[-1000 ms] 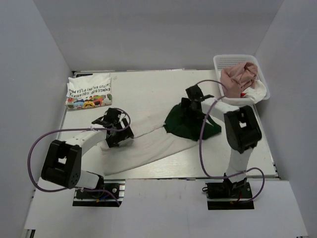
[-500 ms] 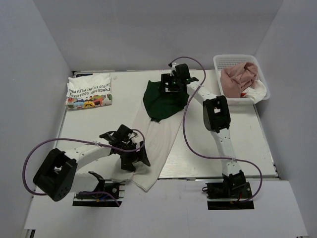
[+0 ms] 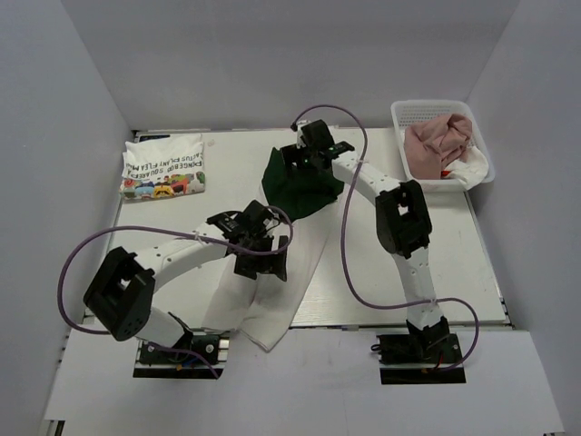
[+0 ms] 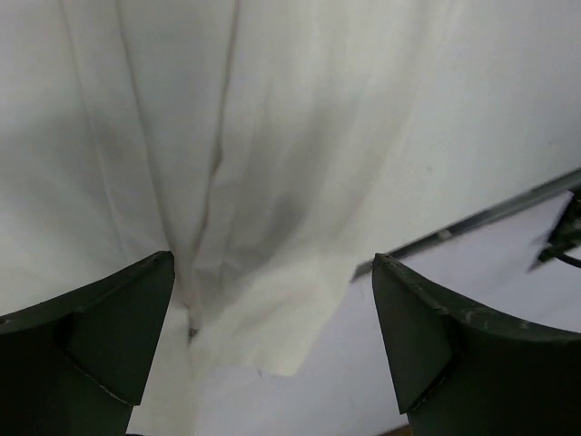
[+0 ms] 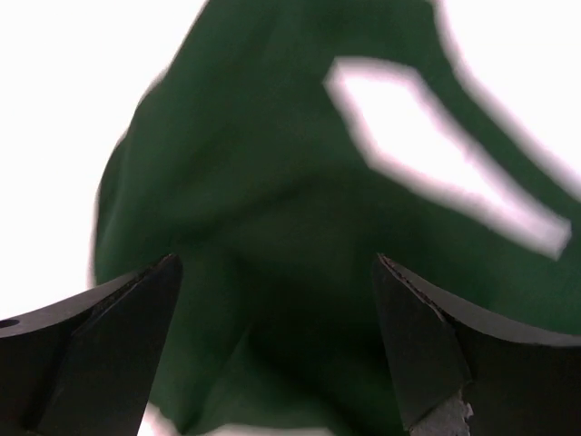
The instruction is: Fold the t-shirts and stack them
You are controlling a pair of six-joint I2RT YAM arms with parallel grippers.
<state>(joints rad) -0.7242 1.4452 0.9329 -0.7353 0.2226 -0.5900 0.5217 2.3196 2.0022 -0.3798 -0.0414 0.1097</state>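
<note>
The white body [image 3: 274,302] lies at a slant away from the rumpled green cloth [image 3: 304,194]. Next, my right gripper spreads out the green cloth while my left gripper sets the body straight, before folding.
A white t-shirt [image 3: 272,295] with a dark green upper part [image 3: 295,191] lies as a long rumpled strip from the table's far middle to its near edge. My left gripper [image 3: 265,265] hovers open over the white body [image 4: 272,163], nothing between its fingers [image 4: 109,336]. My right gripper [image 3: 304,168] stands open above the green cloth [image 5: 272,209], also gripping nothing. A folded white t-shirt with black lettering and cartoon figures [image 3: 163,168] lies at the far left. A dusty pink t-shirt [image 3: 436,138] and a white one with red [image 3: 465,171] sit bunched in the basket.
The white lattice basket [image 3: 418,111] stands at the far right corner. Grey walls close in the table [image 3: 427,254] on three sides. Purple cables loop off both arms. The shirt's hem reaches the table's near edge [image 4: 472,218].
The shirt swung from lying crosswise to lengthwise. In the last half second my left gripper moved away from the near edge toward the shirt's middle; the right one shifted slightly left over the green part.
</note>
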